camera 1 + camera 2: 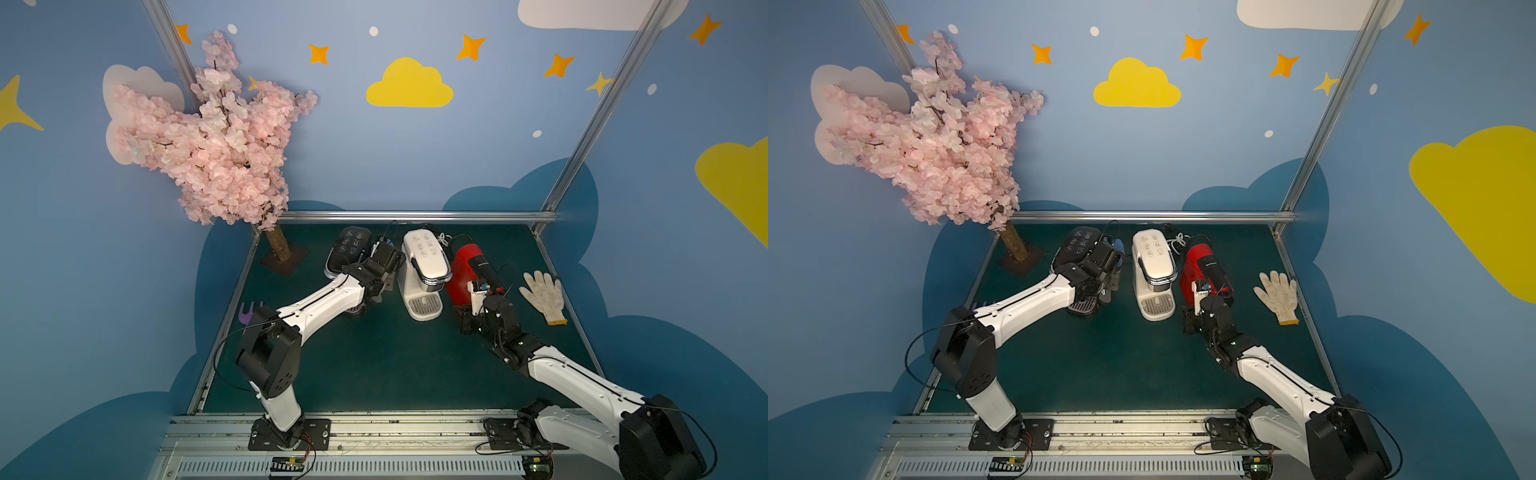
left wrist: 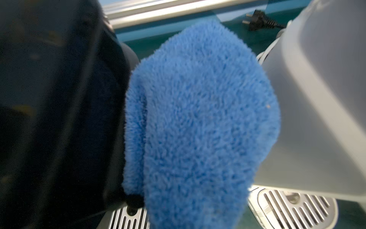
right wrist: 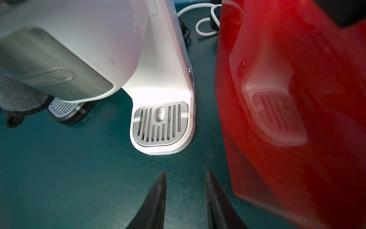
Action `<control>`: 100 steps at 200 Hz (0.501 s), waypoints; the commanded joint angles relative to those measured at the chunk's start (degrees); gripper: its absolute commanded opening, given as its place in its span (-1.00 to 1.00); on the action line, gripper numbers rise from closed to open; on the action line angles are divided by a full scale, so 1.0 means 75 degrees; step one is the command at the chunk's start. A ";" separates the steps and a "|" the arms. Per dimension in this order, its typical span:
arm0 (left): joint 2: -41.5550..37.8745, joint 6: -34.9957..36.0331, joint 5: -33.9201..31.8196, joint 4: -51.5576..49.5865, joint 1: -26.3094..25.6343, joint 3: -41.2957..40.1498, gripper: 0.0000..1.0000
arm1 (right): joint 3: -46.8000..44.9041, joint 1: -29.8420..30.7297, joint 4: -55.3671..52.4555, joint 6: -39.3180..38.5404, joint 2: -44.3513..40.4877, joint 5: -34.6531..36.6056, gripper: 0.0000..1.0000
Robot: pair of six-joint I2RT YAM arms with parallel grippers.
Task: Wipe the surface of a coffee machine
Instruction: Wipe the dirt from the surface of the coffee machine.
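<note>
I should sweep the blue cloth, now at the back end of the black machine's side [image 2: 127, 63], down and forward toward the black machine's grille [image 2: 125, 219] with my left gripper.
The cream-white coffee machine [image 1: 426, 259] [image 1: 1154, 257] stands at the back middle of the green table, its silver drip grille [image 3: 159, 123] facing the front. My left gripper [image 1: 1113, 253] is in the gap between it and the black machine, shut on a fluffy blue cloth [image 2: 198, 119]. The cloth hides its fingers and hangs right against the black machine's side [image 2: 316, 99]. My right gripper [image 3: 185, 178] [image 1: 465, 322] is low over the table in front of the red machine, open, with nothing between its fingers.
A black machine [image 1: 349, 249] stands left of the white one and a red-and-black machine [image 1: 469, 270] right of it. A white work glove [image 1: 544, 295] lies at the right edge. A pink blossom tree [image 1: 216, 145] fills the back left corner. Cords and a plug [image 2: 255, 19] lie behind the machines.
</note>
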 commanded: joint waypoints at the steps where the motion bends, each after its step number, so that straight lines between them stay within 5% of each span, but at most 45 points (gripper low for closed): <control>1: 0.0297 -0.0267 0.0146 -0.0045 0.0080 -0.0250 -0.94 | 0.0229 0.0043 -0.0009 0.0013 0.0001 0.0048 -0.31; 100: 0.0109 -0.1019 0.0786 -0.0845 -0.0285 -0.0838 -0.95 | 0.0228 0.0047 0.0016 0.0043 0.0010 -0.0009 -0.32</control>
